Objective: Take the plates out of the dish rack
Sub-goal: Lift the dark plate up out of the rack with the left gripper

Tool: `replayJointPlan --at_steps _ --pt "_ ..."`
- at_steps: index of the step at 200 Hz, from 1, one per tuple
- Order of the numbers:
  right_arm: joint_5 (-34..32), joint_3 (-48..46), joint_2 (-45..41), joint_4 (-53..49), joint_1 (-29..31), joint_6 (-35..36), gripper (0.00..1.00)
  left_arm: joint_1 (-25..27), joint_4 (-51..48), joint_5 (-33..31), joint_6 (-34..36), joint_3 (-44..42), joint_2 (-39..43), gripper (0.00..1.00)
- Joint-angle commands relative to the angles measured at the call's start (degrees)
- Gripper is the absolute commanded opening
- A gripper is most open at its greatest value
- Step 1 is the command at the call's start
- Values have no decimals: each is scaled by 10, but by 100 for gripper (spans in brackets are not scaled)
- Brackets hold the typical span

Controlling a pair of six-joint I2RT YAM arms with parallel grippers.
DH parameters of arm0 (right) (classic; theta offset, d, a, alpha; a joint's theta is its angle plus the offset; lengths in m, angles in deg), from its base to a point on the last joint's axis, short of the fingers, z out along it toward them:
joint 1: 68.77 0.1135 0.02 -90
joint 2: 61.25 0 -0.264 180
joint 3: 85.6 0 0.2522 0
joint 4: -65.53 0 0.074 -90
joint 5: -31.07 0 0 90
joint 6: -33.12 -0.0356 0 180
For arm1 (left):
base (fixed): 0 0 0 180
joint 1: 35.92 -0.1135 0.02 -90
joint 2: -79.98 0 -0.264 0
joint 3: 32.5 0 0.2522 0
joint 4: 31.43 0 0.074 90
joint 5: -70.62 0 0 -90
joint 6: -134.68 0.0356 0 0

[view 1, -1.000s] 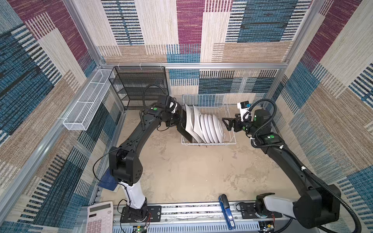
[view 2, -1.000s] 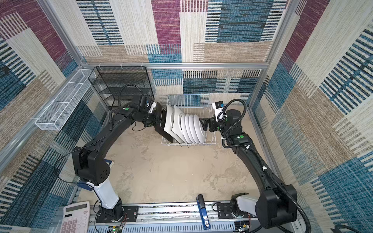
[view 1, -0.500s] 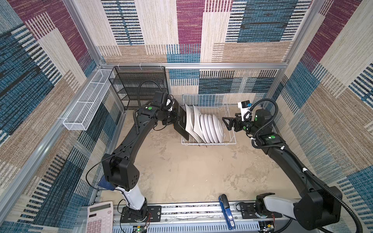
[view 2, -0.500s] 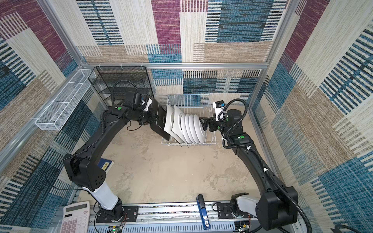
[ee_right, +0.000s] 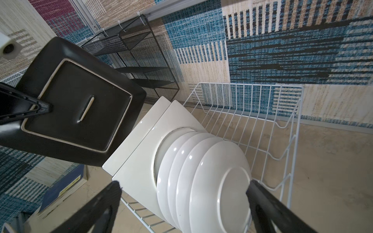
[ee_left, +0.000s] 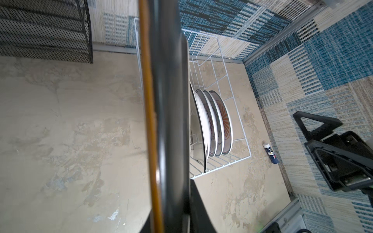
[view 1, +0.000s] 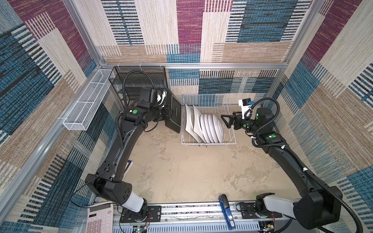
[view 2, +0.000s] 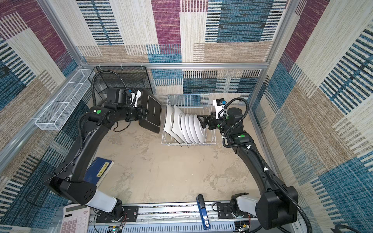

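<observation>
My left gripper should bring the black square plate (view 1: 174, 113), which it is holding upright, over the dish rack (view 1: 200, 101), then tip the plate flatter and pass it to my right gripper.
The white wire dish rack (view 1: 207, 143) (view 2: 188, 143) stands at the back middle in both top views. In it stand two square white plates (view 1: 190, 121) (ee_right: 141, 161) and several round white plates (view 1: 212, 129) (view 2: 193, 129) (ee_left: 218, 121) on edge. My left gripper (view 1: 166, 116) (view 2: 145, 113) (ee_left: 171, 222) is shut on a square plate with a black back (view 1: 173, 114) (view 2: 152, 114) (ee_right: 80, 105), held upright in the air just left of the rack. My right gripper (view 1: 225, 121) (view 2: 201, 121) (ee_right: 183, 188) is open and empty, its fingers in the air to the right of the nearest round plate (ee_right: 222, 181), apart from it.
A black mesh shelf (view 1: 139, 80) stands at the back left, and a long white mesh basket (view 1: 86, 107) hangs on the left wall. A blue book (view 2: 99, 171) lies under the left arm. A blue stapler (view 1: 227, 211) and a calculator (view 1: 100, 219) sit at the front rail.
My left arm has carried the black-backed square plate leftward, out of the rack's left end. The right arm has not moved.
</observation>
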Motion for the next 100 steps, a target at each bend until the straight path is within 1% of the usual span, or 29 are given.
replayJointPlan --at_steps 1,15,38,74,84,100 --pt "26 14 5 24 0 -47 99 0 79 -29 84 -7 30 0" --pt "40 27 11 20 0 -64 99 1 100 -29 119 -21 51 0" --pt "55 52 23 9 0 -95 99 4 146 -51 167 -55 86 0" --pt "89 69 37 21 0 -157 99 7 209 -63 237 -113 125 0" --pt "87 75 41 15 1 -161 99 8 222 -68 258 -126 132 0" --pt "67 89 48 -10 2 -150 99 13 247 -83 294 -152 144 0"
